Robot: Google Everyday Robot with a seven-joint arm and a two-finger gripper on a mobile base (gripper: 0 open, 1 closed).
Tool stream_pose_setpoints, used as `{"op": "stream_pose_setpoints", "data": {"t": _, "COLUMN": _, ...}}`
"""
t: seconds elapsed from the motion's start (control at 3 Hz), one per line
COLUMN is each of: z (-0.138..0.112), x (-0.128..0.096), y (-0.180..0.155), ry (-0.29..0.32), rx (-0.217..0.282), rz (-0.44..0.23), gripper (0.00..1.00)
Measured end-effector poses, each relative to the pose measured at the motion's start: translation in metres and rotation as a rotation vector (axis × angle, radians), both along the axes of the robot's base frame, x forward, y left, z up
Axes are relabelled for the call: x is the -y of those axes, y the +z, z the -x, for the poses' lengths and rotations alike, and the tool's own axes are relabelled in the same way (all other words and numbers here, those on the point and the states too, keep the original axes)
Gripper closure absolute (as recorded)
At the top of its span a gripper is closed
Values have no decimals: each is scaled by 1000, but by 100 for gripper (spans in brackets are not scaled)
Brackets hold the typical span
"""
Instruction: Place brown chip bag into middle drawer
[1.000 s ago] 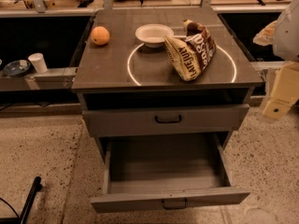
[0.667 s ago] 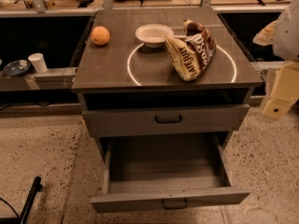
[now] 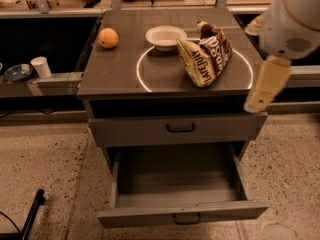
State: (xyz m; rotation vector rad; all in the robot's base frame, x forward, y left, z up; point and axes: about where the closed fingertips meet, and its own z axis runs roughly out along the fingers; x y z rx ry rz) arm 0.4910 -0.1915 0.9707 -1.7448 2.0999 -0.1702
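The brown chip bag point(image 3: 207, 54) will hang down lengthwise and stay bulky when I lift it, because it has a puffed, crinkled body point(image 3: 201, 64).
The brown chip bag point(image 3: 205, 56) lies crinkled on the right half of the grey cabinet top point(image 3: 115, 69), inside a white circle line, just right of a white bowl. The middle drawer point(image 3: 150, 217) is pulled out below, and its inside shows nothing in it. My gripper point(image 3: 266, 86) hangs as a cream-yellow piece under the white arm point(image 3: 295, 19), at the cabinet's right front corner. It is to the right of the bag and a little in front of it, apart from it and holding nothing.
A white bowl point(image 3: 165, 36) and an orange fruit point(image 3: 108, 38) sit on the cabinet top. The upper drawer point(image 3: 140, 131) is shut. A white cup point(image 3: 41, 66) and a dark dish point(image 3: 17, 73) stand on the left ledge. A black bar point(image 3: 32, 214) leans at the lower left floor.
My arm and gripper have moved left and slightly up, toward the cabinet's right edge. The bag, bowl, orange and drawers have not moved.
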Motion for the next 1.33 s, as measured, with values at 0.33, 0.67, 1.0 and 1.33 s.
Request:
{"op": "stream_pose_setpoints", "data": {"t": 0.33, "z": -55, "x": -24, "y": -6, "ry": 93, "rx": 42, "rz": -7, "gripper": 0}}
{"op": "stream_pose_setpoints", "data": {"t": 0.67, "z": -103, "x": -41, "y": -18, "ry": 208, "rx": 60, "rz": -27, "gripper": 0}}
{"op": "stream_pose_setpoints", "data": {"t": 1.0, "z": -142, "x": -44, "y": -48, "ry": 346, "rx": 61, "rz": -34, "gripper": 0}}
{"op": "stream_pose_setpoints", "data": {"t": 1.33, "z": -163, "x": -50, "y": -72, "ry": 470, "rx": 52, "rz": -45, "gripper": 16}}
